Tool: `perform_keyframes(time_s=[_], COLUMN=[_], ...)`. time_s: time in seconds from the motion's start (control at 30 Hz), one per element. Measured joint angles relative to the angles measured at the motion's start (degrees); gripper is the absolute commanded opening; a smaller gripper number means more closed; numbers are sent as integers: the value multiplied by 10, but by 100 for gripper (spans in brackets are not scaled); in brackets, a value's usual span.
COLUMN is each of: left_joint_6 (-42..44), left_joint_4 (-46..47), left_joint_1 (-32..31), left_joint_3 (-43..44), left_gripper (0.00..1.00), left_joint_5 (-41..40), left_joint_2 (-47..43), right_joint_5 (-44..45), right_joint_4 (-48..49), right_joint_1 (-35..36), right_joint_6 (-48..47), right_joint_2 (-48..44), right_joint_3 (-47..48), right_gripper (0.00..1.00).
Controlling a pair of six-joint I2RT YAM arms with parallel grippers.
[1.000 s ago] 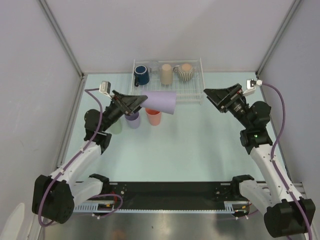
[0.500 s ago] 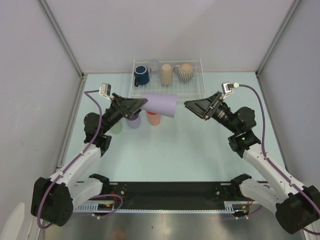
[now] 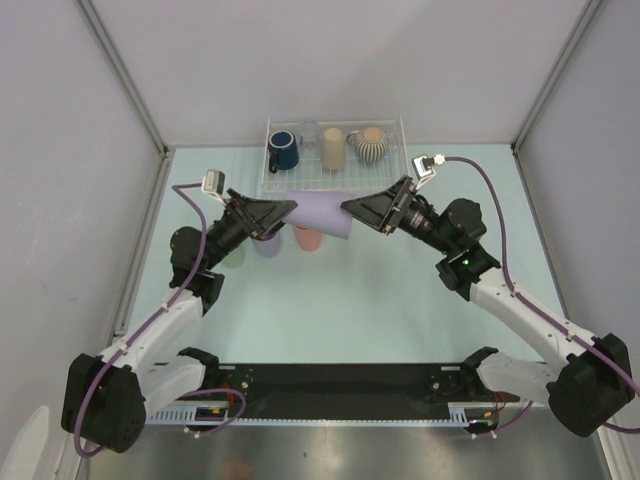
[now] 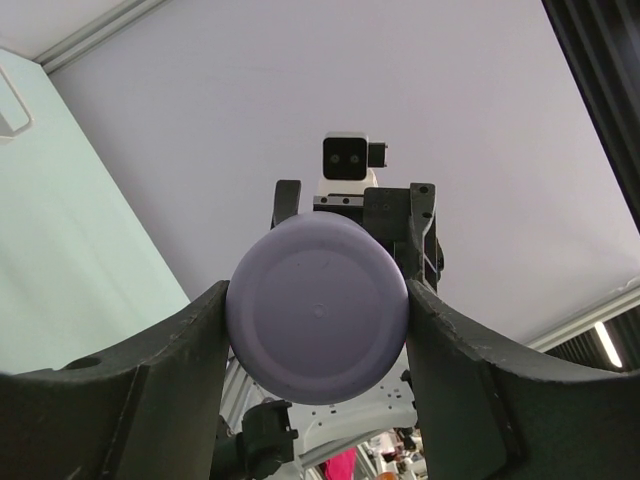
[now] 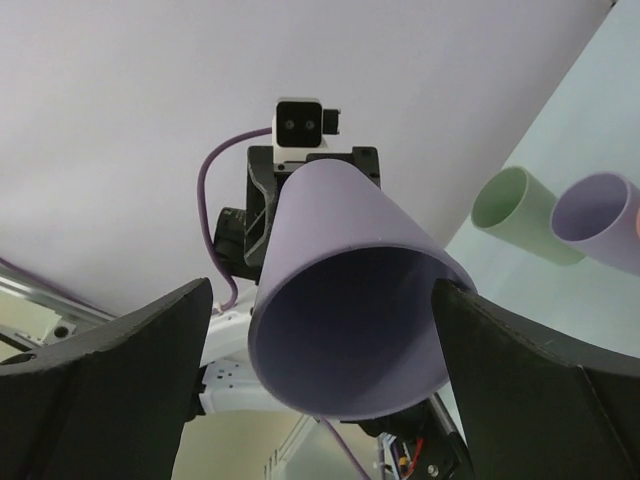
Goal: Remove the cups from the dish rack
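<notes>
The lavender cup's base point(image 3: 291, 207) is held tight in my left gripper, and the cup must stand on that end. So next my right gripper takes hold of the cup's rim point(image 3: 349, 219) and sets the cup upright.
My left gripper point(image 3: 287, 208) is shut on the base end of a lavender cup point(image 3: 322, 213) and holds it sideways in the air in front of the dish rack point(image 3: 392, 180). In the left wrist view the cup's flat base point(image 4: 317, 308) is clamped between both fingers. My right gripper point(image 3: 350, 208) is open, with its jaws on either side of the cup's open mouth point(image 5: 350, 330). The right finger point(image 5: 530, 380) is at the rim and the left finger point(image 5: 120, 370) stands apart. The rack holds a navy mug point(image 3: 284, 150), a clear cup point(image 3: 308, 134), a tan cup point(image 3: 332, 148) and a ribbed beige mug point(image 3: 372, 145).
Three cups stand on the table under the held cup: pale green point(image 3: 233, 256), a second lavender point(image 3: 265, 243) and salmon-pink point(image 3: 307, 237). The green cup point(image 5: 520, 215) and lavender cup point(image 5: 600, 220) also show in the right wrist view. Grey walls close in the table on both sides and at the back.
My right arm has swung left from the right side until its open jaws straddle the held cup's mouth. My left gripper has kept the cup nearly still.
</notes>
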Motion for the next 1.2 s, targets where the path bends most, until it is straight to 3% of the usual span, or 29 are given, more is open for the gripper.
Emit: perform_keyframes(time_s=[0.03, 0.13, 0.17, 0.2, 0.23, 0.3, 0.5, 0.53, 0.6, 0.63, 0.67, 0.73, 0.8, 0.83, 1.0, 1.2], left_joint_6=[0, 3, 4, 4, 10, 19, 24, 24, 23, 23, 23, 25, 44, 65, 217, 362], left_joint_4=[0, -4, -7, -10, -12, -26, -16, -15, -14, -14, -14, -22, -69, -115, -348, -577], left_joint_1=[0, -1, -1, -2, -2, -1, -2, -2, -2, -2, -2, -2, -2, -3, -10, -20], left_joint_3=[-1, -5, -6, -6, -7, -11, -19, -20, -20, -21, -20, -18, 3, 24, 163, 270], left_gripper=[0, 0, 0, 0, 0, 0, 0, 4, 23, 51, 61, 73, 77, 87, 91, 95], left_joint_5=[0, -1, -1, -1, -2, -8, -7, -7, -7, -7, -6, -2, 1, 2, -43, -199], left_joint_2=[0, -3, -6, -8, -10, -12, -18, -18, -18, -18, -18, -20, -27, -31, -50, -71], right_joint_5=[0, 0, 0, 0, -2, -1, 8, 8, 9, 9, 11, 14, 19, 23, 98, 204], right_joint_4=[0, 0, 0, 0, 1, 4, -8, -11, -19, -28, -37, -66, -133, -180, -420, -625], right_joint_1=[8, 24, 30, 33, 37, 42, 44, 44, 47, 48, 48, 48, 50, 52, 75, 121], right_joint_6=[-2, -8, -10, -13, -13, -14, 0, 0, -3, -5, -8, -19, -43, -68, -218, -315], right_joint_2=[10, 35, 40, 44, 46, 46, 43, 43, 43, 42, 40, 35, 33, 36, 74, 141], right_joint_3=[5, 17, 20, 21, 22, 28, 39, 40, 43, 47, 50, 61, 96, 127, 340, 509], right_gripper=[96, 71, 52, 41, 18, 0, 0, 0, 0, 0, 0, 0, 0, 0, 0, 0])
